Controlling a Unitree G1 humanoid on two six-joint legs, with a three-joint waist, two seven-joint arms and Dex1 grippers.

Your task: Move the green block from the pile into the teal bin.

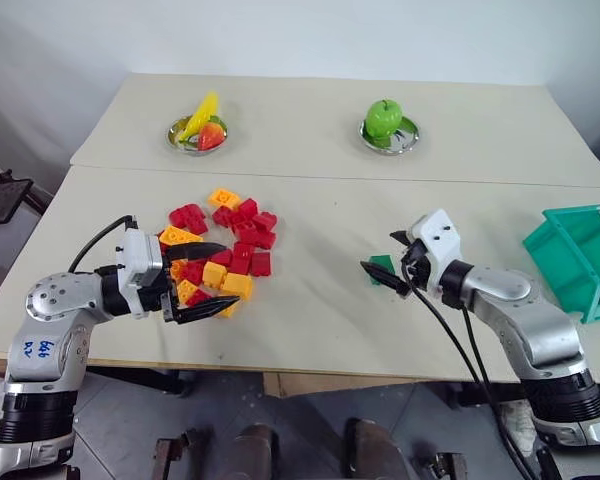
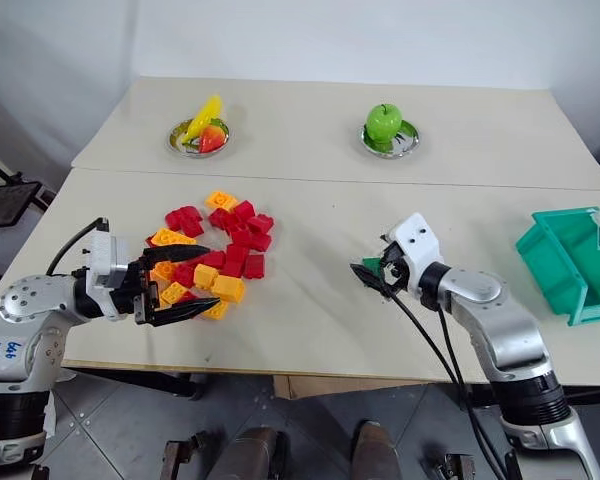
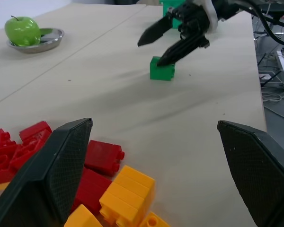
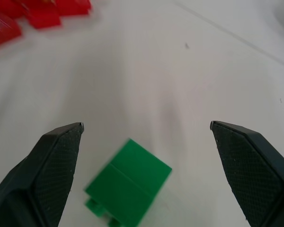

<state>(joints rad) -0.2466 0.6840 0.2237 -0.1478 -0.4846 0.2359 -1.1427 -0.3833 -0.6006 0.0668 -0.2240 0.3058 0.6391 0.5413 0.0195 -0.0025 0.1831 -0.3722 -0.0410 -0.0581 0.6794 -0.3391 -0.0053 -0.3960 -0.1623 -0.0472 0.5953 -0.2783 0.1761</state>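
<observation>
The teal bin [image 1: 580, 262] is much too far away for my left gripper to reach, so my right gripper needs to grab the green block [image 1: 381, 267], pick it up and take it to the bin.
The green block [image 1: 382, 265] lies on the table, well to the right of the pile [image 1: 225, 248] of red, orange and yellow bricks. My right gripper [image 1: 380, 252] is open, with one finger on each side of the block and neither touching it; the right wrist view shows the block [image 4: 128, 189] low between the fingertips [image 4: 66, 142]. My left gripper [image 1: 230, 273] hangs open at the pile's near edge and holds nothing. The teal bin [image 1: 580, 255] stands at the table's right edge.
At the back of the table stand two metal dishes, one with a banana and a red fruit [image 1: 198, 133], the other with a green apple [image 1: 385, 120]. Bare tabletop lies between the block and the bin. The front table edge runs just below both grippers.
</observation>
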